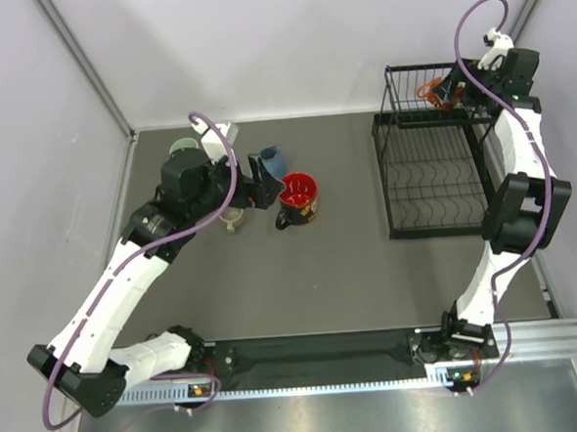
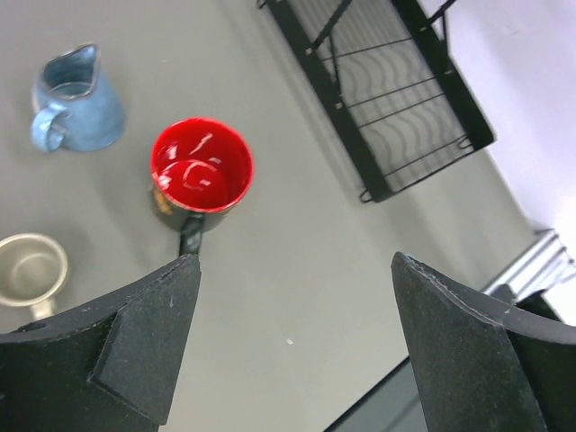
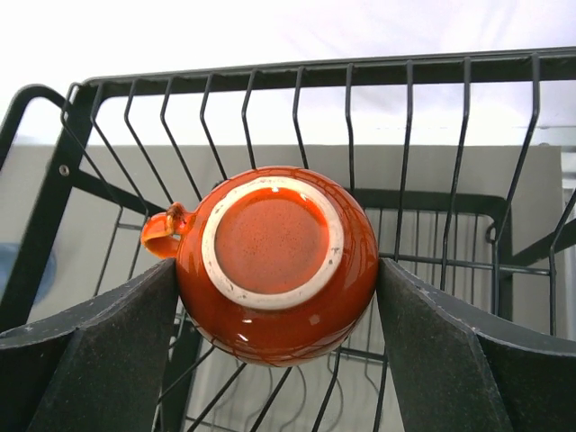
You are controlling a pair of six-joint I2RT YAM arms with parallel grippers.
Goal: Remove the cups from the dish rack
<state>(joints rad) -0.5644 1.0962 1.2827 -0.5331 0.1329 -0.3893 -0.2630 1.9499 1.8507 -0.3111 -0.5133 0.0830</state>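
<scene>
The orange mug's base (image 3: pixel 273 241) is turned toward my right gripper and the mug's rim points away, so my left gripper keeps going toward the rack (image 1: pixel 430 119) until it reaches the mug's rim.
The small orange mug (image 3: pixel 274 261) hangs bottom-up in the raised basket of the black wire dish rack (image 1: pixel 433 183), and it also shows in the top view (image 1: pixel 428 91). My right gripper (image 3: pixel 277 270) is shut on it, one finger against each side. My left gripper (image 2: pixel 295 270) is open and empty above the table, near the black floral mug with red inside (image 2: pixel 200 171). The blue mug (image 2: pixel 76 99) and small beige mug (image 2: pixel 31 268) stand on the table beside it. The pale green tumbler (image 1: pixel 183 146) stands behind the left arm.
The lower tier of the rack (image 2: pixel 396 99) holds no cups. The rack's wires (image 3: pixel 270 75) surround the orange mug. Grey walls close in the table at the left, back and right. A metal rail (image 1: pixel 377 379) runs along the near edge.
</scene>
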